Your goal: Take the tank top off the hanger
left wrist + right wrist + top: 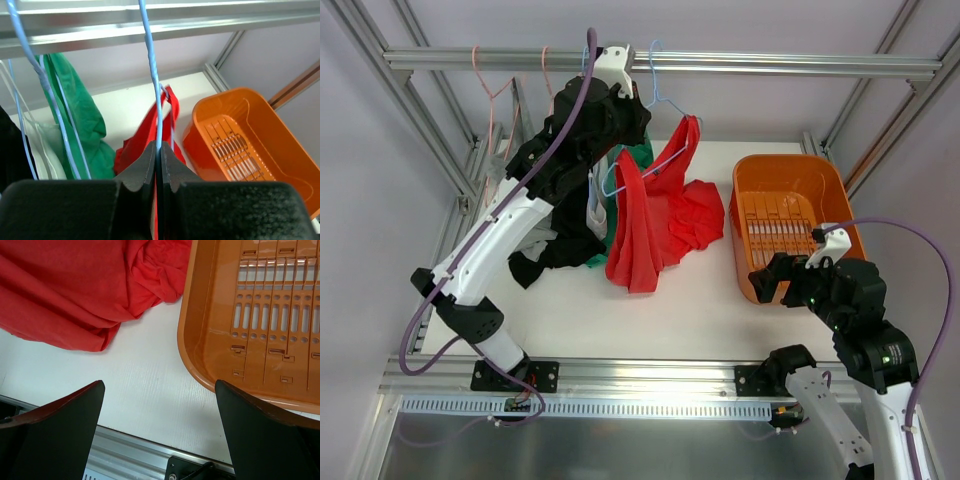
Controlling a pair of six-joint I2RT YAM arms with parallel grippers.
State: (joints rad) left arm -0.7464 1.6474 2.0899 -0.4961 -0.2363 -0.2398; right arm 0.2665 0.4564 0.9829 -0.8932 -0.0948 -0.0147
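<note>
My left gripper should first lower the hanger (663, 98) toward my right gripper, because the tank top's strap (690, 128) loops over the hanger's end, far from my right gripper.
A red tank top (655, 215) hangs by one strap from a light blue wire hanger (665, 100) on the top rail, and its lower part is piled on the white table. My left gripper (625, 110) is raised at the rail. In the left wrist view it (160, 150) is shut on the blue hanger wire (152, 75), with the tank top (145, 140) just below. My right gripper (767, 278) is open and empty, low over the table beside the basket. In the right wrist view it (160, 405) is open, and the tank top (85, 285) lies ahead to the left.
An orange basket (790, 225) stands on the right of the table and shows in both wrist views (250, 145) (260, 315). Green (80, 110), white and black (555, 255) garments hang on other hangers at the left. Pink hangers (490, 95) hang on the rail (770, 65).
</note>
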